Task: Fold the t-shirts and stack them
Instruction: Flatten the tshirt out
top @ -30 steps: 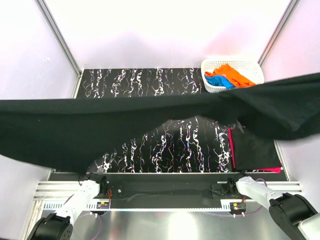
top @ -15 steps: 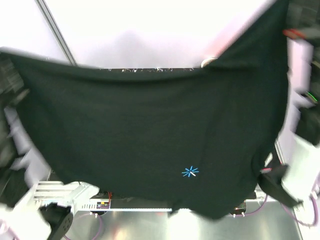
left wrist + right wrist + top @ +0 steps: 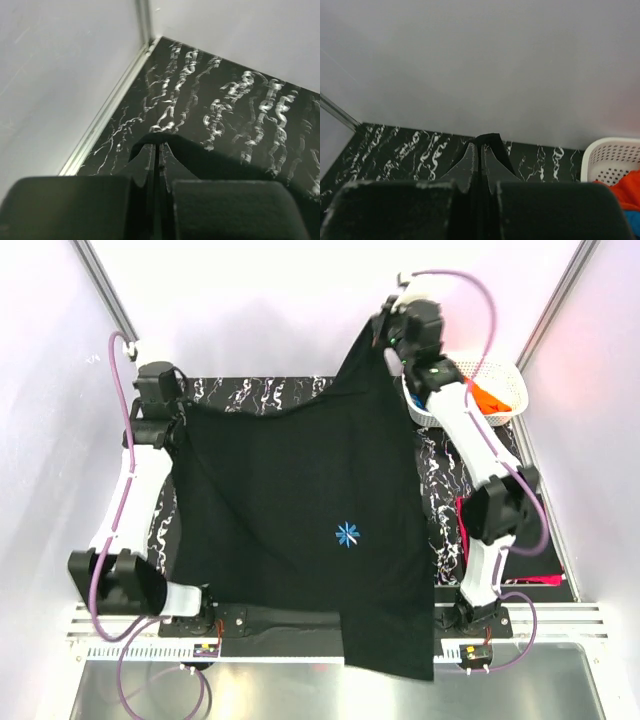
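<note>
My two grippers should lower the t-shirt's far corners [image 3: 192, 410] near the back wall and lay the t-shirt flat, because the black t-shirt's lower end [image 3: 388, 648] goes past the table's front edge.
A large black t-shirt [image 3: 300, 510] with a small blue starburst mark [image 3: 347, 534] is stretched over the table, its lower end hanging past the front edge. My left gripper [image 3: 172, 420] is shut on its far left corner, seen in the left wrist view [image 3: 159, 145]. My right gripper [image 3: 385, 340] is shut on its far right corner, held higher, seen in the right wrist view [image 3: 483, 142]. An orange t-shirt [image 3: 487, 397] and a blue one lie in the white basket [image 3: 505, 370]. A folded black t-shirt [image 3: 520, 565] over a magenta one [image 3: 463, 540] lies at the right front.
The black marbled table [image 3: 260, 390] has metal rails at its left [image 3: 160, 400] and right sides. White walls close in at the back and sides. The basket stands at the far right corner, just right of my right arm.
The black t-shirt was flung forward and spread over the table. Both grippers moved from near the camera to the far edge, still holding its corners.
</note>
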You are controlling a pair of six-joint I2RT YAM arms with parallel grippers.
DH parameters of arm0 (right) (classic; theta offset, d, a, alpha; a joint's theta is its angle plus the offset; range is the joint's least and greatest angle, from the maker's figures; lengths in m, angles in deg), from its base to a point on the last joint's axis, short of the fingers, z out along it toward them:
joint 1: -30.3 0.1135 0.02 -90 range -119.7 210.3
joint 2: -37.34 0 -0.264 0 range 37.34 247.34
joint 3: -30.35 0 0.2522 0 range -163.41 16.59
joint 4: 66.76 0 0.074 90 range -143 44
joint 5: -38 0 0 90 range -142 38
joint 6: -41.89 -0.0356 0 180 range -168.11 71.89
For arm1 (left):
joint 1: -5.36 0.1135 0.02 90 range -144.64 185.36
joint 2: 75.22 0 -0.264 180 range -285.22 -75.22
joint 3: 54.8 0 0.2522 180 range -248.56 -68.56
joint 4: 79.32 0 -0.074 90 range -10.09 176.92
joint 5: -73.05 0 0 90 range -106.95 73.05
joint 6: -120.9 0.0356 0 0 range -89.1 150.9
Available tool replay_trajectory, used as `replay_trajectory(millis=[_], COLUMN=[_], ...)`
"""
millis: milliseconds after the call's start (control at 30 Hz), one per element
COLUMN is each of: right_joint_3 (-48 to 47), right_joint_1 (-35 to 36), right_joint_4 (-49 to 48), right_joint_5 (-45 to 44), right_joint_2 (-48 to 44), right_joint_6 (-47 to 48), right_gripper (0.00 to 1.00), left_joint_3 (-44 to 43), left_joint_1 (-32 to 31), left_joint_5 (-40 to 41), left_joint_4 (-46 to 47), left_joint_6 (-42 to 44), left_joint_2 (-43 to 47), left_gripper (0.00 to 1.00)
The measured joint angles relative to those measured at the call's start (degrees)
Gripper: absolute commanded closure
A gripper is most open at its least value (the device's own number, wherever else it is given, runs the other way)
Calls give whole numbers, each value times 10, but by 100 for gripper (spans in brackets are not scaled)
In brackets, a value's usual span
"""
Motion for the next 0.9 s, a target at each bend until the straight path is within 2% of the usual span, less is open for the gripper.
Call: replay_trajectory(millis=[133, 233, 400, 533, 767, 900], right_joint_3=[11, 10, -6, -15, -11, 32], right_joint_1=[0, -1, -7, -15, -19, -19], right_joint_4=[-30, -54, -80, -83, -76, -70], right_joint_5=[0, -1, 0, 2, 6, 7], right_joint_2=[62, 96, 156, 191, 195, 171], right_joint_6=[3, 6, 8, 6, -12, -25], right_gripper=[100, 100, 100, 100, 100, 100], left_joint_3=[18, 17, -8, -45, -94, -98], left_joint_1=[52, 81, 110, 125, 137, 140], left_joint_5=[-25, -49, -104, -139, -181, -196], left_joint_4=[49, 92, 100, 91, 93, 90], left_joint_6=[-21, -25, -25, -34, -53, -57], left_joint_2=[-53, -131, -265, -327, -346, -346], left_gripper=[100, 100, 100, 100, 100, 100])
